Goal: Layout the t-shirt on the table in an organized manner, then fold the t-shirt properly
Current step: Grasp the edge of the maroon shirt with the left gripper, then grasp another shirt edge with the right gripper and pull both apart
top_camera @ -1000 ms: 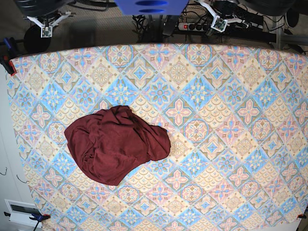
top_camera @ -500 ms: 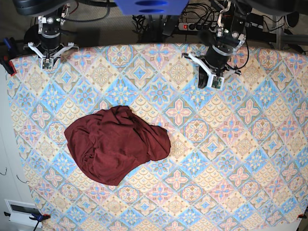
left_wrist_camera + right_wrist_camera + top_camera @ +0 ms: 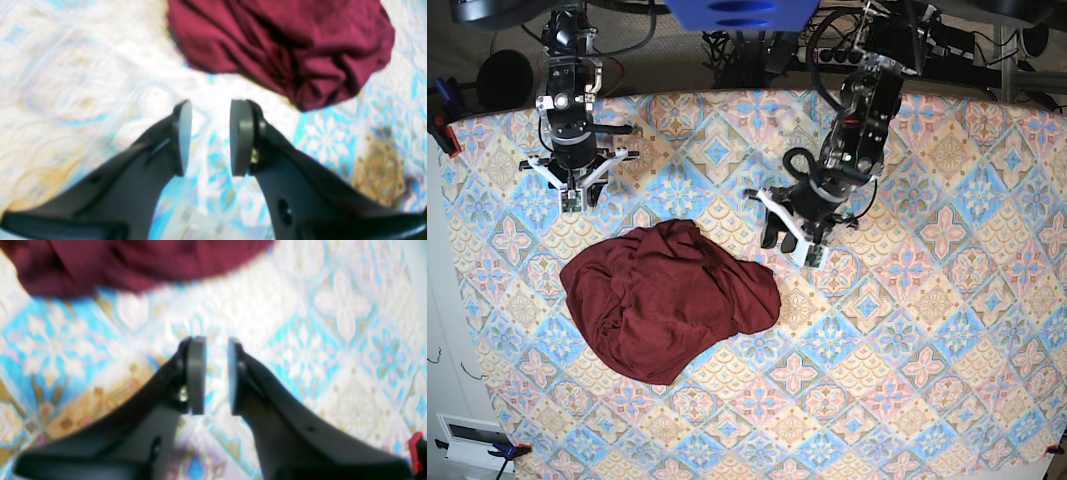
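Note:
I expect the dark maroon t-shirt [image 3: 665,305] to stretch out into a long, wrinkled piece when I pull its ends apart, because deep folds [image 3: 695,252] bunch up the heap.
The dark maroon t-shirt [image 3: 667,300] lies crumpled in a heap left of the middle of the table [image 3: 927,330]. My left gripper [image 3: 792,245] hovers just right of the heap's right edge. In the left wrist view it [image 3: 210,113] is open with nothing between its pads, and the t-shirt [image 3: 287,46] lies ahead of it, up and to the right. My right gripper [image 3: 575,200] hangs just beyond the heap's far left edge. In the right wrist view it [image 3: 215,346] stands slightly open and empty, with the t-shirt [image 3: 133,260] ahead across the top.
A power strip and cables [image 3: 827,55] run behind the table's far edge. A red clamp [image 3: 442,130] grips the left edge, and a white box [image 3: 472,440] sits off the near left corner. Patterned cloth stretches to the right of the heap.
Both arms have swung in from the far edge toward the t-shirt, and both grippers have gone from shut to partly open. The t-shirt has not moved.

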`<action>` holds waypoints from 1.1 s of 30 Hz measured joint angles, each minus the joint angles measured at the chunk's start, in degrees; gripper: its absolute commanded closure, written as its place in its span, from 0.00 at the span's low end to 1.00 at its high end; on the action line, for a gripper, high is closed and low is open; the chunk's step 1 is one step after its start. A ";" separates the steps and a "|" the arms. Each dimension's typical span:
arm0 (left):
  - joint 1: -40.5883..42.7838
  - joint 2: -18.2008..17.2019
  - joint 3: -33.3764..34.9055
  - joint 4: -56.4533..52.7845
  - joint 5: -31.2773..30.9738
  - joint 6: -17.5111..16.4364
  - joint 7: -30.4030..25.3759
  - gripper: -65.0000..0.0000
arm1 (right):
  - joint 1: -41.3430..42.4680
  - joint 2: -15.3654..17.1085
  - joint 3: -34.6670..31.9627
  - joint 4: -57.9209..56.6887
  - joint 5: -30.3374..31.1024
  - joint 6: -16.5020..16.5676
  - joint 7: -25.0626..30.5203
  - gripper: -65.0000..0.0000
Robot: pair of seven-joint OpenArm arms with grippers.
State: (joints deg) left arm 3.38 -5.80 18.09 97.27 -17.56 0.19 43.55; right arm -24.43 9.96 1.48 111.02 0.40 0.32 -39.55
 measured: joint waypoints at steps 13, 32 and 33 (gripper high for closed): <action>-21.64 11.96 4.94 -29.53 0.20 0.37 -0.81 0.61 | -0.57 0.37 0.02 -0.20 -0.31 -0.42 -0.96 0.69; -24.61 -3.10 4.13 -23.06 -24.35 -10.82 -0.46 1.00 | 4.44 0.28 0.00 -0.35 -0.22 -0.22 -0.22 0.86; -24.39 -5.42 3.30 -22.16 -25.55 -11.02 -0.42 1.00 | 4.66 0.24 -0.07 -0.35 -0.17 -0.17 -0.15 0.88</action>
State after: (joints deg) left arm -21.02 -11.22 21.39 75.11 -43.11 -10.83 43.13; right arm -19.77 10.20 1.41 110.67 0.23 0.14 -39.70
